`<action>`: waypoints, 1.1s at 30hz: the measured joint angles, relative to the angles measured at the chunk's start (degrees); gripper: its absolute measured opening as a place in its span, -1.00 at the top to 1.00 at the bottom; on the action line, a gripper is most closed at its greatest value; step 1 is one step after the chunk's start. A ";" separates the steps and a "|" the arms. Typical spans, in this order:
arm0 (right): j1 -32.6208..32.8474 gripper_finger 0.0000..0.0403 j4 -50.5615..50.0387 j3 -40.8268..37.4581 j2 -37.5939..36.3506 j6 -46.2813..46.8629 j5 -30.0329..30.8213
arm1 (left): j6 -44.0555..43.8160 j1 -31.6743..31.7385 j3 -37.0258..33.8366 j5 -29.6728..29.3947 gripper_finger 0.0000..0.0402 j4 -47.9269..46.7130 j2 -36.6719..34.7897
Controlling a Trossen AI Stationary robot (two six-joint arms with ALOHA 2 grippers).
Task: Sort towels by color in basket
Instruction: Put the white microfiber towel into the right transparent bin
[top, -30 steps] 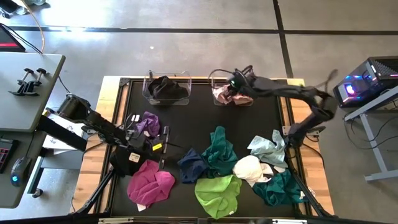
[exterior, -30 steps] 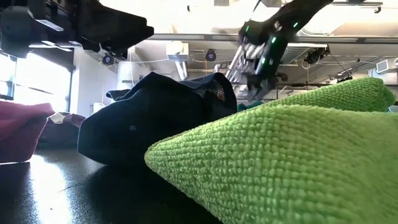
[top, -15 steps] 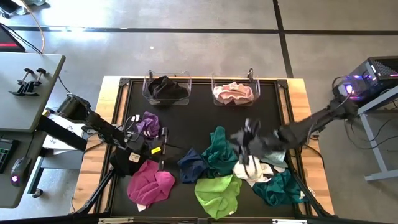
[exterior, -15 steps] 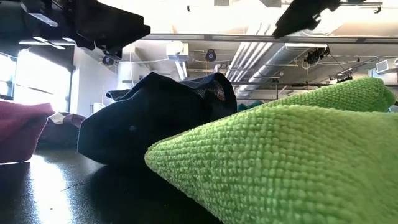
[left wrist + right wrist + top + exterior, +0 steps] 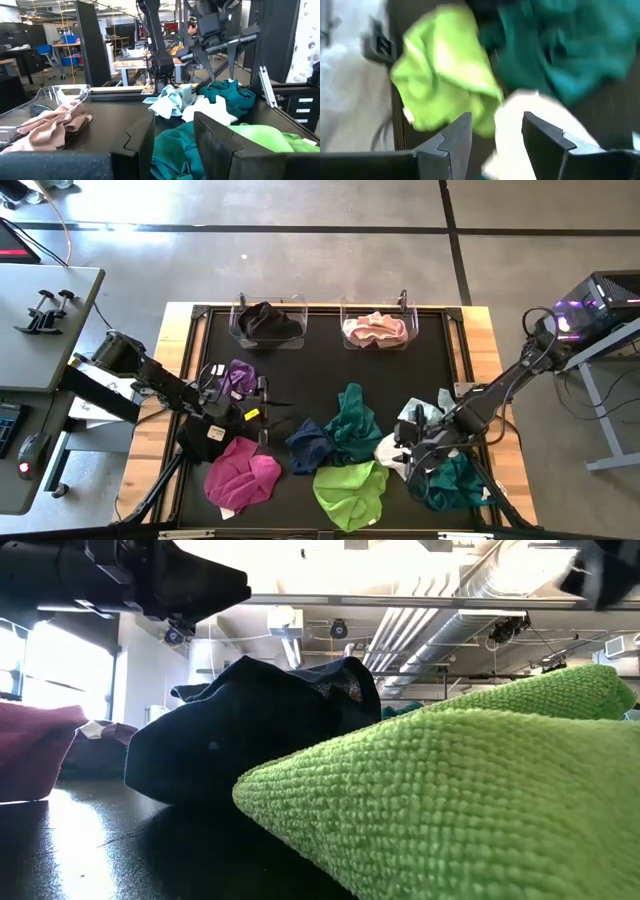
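Note:
The towel's loose white fold (image 5: 512,135) is still below my right gripper's open fingers, so they need to go down and close on it first; then I expect the white towel (image 5: 389,454) to bunch up there and hang down in limp folds when I raise it.
Two clear bins stand at the far edge: the left one (image 5: 267,323) holds a black towel, the right one (image 5: 374,328) pink ones. Loose on the black mat lie purple (image 5: 238,378), magenta (image 5: 242,476), navy (image 5: 306,444), teal (image 5: 352,420), lime green (image 5: 350,490), white (image 5: 390,448), pale mint (image 5: 426,412) and a second teal (image 5: 456,482) towel. My right gripper (image 5: 405,448) is open just over the white towel (image 5: 520,125), its fingers on either side of a white fold. My left gripper (image 5: 264,412) is open and holds nothing, between the purple and navy towels. My right gripper comes at the white towel (image 5: 506,135) from above with its fingers open. The view is blurred, so I cannot tell whether the fingers touch the cloth.
The raised frame (image 5: 455,330) runs around the mat, with wooden table edge outside it. The lime towel (image 5: 450,800) and navy towel (image 5: 250,730) fill the low view. Bare mat (image 5: 320,370) lies between the bins and the towel pile.
My right gripper has swung away from the pink bin at the far edge, toward the near edge and down, until it stands over the white towel. The pink towels stay in their bin.

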 joint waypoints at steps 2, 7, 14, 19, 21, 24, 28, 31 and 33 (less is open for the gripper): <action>0.05 0.18 -2.43 -0.02 0.92 2.13 -2.93 | 0.00 -0.02 0.00 0.00 0.39 -0.01 0.00; -0.01 0.18 -2.09 -0.02 5.84 -0.55 -6.41 | -0.15 -0.02 0.00 0.02 0.39 -0.81 0.00; -0.85 0.18 -4.22 -0.02 14.18 -8.10 -10.98 | -0.15 -0.07 0.00 0.11 0.39 -1.96 0.02; -2.27 0.18 -3.39 -0.02 17.95 -10.76 -12.48 | -0.13 -0.07 0.00 0.38 0.39 -2.44 0.02; -2.71 0.18 -3.24 -0.02 19.45 -12.14 -13.23 | -0.11 -0.07 0.00 0.39 0.39 -2.59 0.02; -3.45 0.18 -3.02 0.02 22.10 -13.36 -14.04 | -0.13 -0.07 0.00 0.39 0.39 -2.86 0.02; -4.36 0.20 -2.06 0.27 24.92 -15.04 -15.88 | -1.27 -0.07 0.00 0.39 0.39 -3.41 0.02; -4.21 0.35 -1.59 0.24 25.64 -15.59 -14.57 | -1.47 -0.07 0.00 0.39 0.39 -3.50 0.02; -4.03 0.55 -1.67 0.21 25.41 -15.29 -13.53 | -1.64 -0.07 0.00 0.39 0.39 -3.50 0.02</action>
